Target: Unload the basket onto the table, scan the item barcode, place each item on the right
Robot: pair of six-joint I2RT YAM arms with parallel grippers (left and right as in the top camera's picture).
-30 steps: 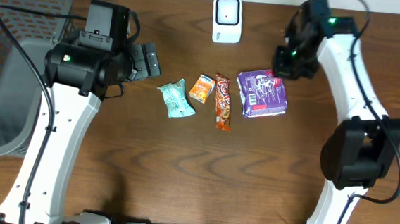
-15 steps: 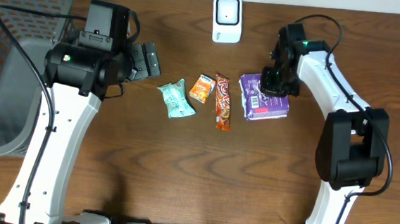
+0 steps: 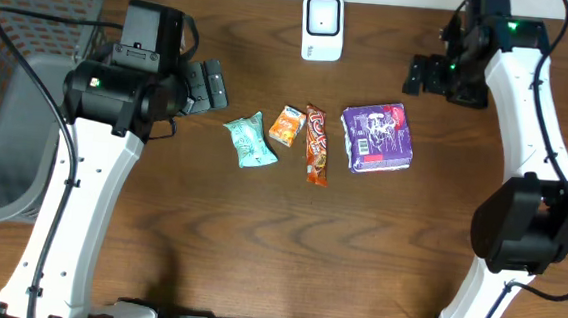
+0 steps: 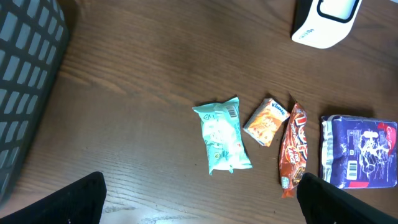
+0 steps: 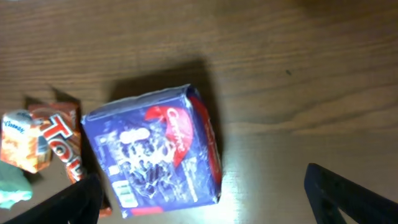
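The purple package is lying with its barcode label facing up, so the robot's right gripper should turn the package over before it holds the barcode to the white scanner.
The purple package lies flat on the table at the right end of a row of items, a barcode label showing on its top. The white scanner stands at the table's back edge. My right gripper hangs open above the table, back and right of the purple package, with nothing between its fingers. At the left, my left gripper stands open and empty above bare wood, left of the row.
Left of the purple package lie a red bar, a small orange packet and a teal packet. A grey mesh basket fills the far left of the table.
My right gripper, shut a second ago, dipped onto the purple package, then rose back and to the right and opened. The package shifted slightly. The left arm has not moved.
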